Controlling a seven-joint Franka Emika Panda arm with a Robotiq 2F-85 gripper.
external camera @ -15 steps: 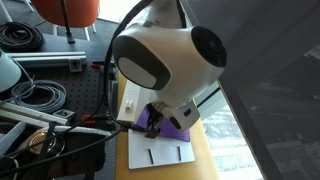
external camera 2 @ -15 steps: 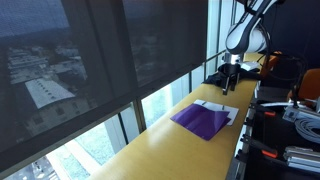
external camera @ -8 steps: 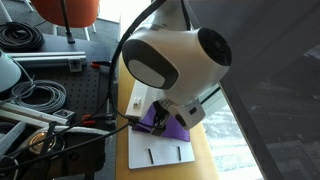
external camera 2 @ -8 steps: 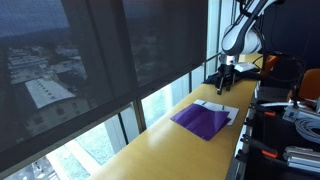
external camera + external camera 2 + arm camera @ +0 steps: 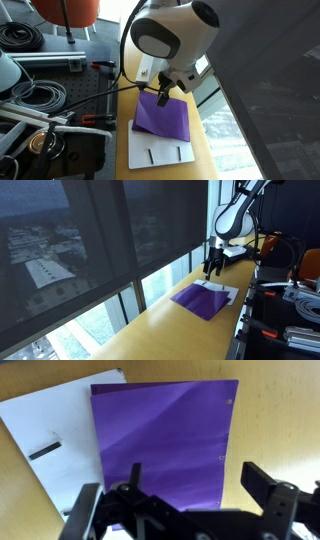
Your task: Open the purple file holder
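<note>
My gripper is hanging over the purple file holder's flat cover (image 5: pixel 165 440). I should move back toward the cover's edge (image 5: pixel 102 445) along the white board and go down there.
The purple folder (image 5: pixel 163 116) lies closed and flat on the yellow wooden ledge, partly on top of a white board. It also shows in the exterior view from along the ledge (image 5: pixel 204 301) and in the wrist view (image 5: pixel 165 440), where small holes run along one edge. My gripper (image 5: pixel 162 96) hangs above one end of the folder, open and empty, touching nothing. It also shows in the exterior view along the ledge (image 5: pixel 212 268) and in the wrist view (image 5: pixel 193 465), where its two dark fingers are spread over the folder's edge.
A white flat board (image 5: pixel 160 152) with two short dark slits sticks out from under the folder, as the wrist view (image 5: pixel 45 430) also shows. Cables and equipment (image 5: pixel 40 100) crowd the bench beside the ledge. A window (image 5: pixel 110 260) runs along the other side.
The arm has moved sideways toward one end of the folder, uncovering most of it. The folder and the board have not moved.
</note>
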